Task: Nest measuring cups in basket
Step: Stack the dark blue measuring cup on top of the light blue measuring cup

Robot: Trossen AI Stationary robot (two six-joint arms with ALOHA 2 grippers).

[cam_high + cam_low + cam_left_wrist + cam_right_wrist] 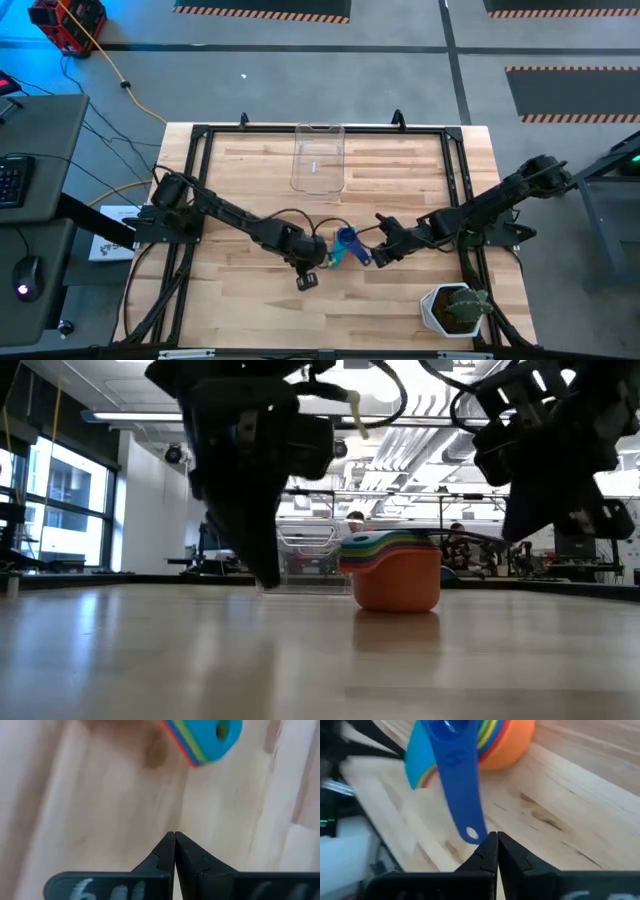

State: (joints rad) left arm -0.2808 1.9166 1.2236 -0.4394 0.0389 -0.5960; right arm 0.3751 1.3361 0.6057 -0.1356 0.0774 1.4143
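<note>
The blue cup's handle (pixel 358 249) points out away from the stacked handles (pixel 335 259). Next, my right gripper swings it over them while my left gripper stays close by their side.
The measuring cups (pixel 345 245) stand nested in one stack on the table's middle, orange cup (pixel 397 582) at the bottom on its base. Their stacked handles (pixel 210 737) point one way, while the top blue cup's handle (pixel 457 775) sticks out another way. My left gripper (pixel 318 258) is shut, just left of the stack and clear of the handles (pixel 174 837). My right gripper (pixel 377 250) is shut, just right of the stack, its tips (pixel 496 840) beside the blue handle's holed end. The clear basket (pixel 318 157) stands apart by the far edge. My right gripper's shut fingertips (pixel 490 845) stand right beside the free, holed end of the blue cup's handle (pixel 471 833), coming in low from the table's right. I cannot tell whether they touch it. My left gripper touches nothing.
A white pot with a green plant (pixel 455 308) stands at the table's near right corner. A black frame (pixel 196 150) runs round the tabletop. Bare wood (pixel 400 170) lies between the stack and the basket. People and desks show in the room beyond the table.
</note>
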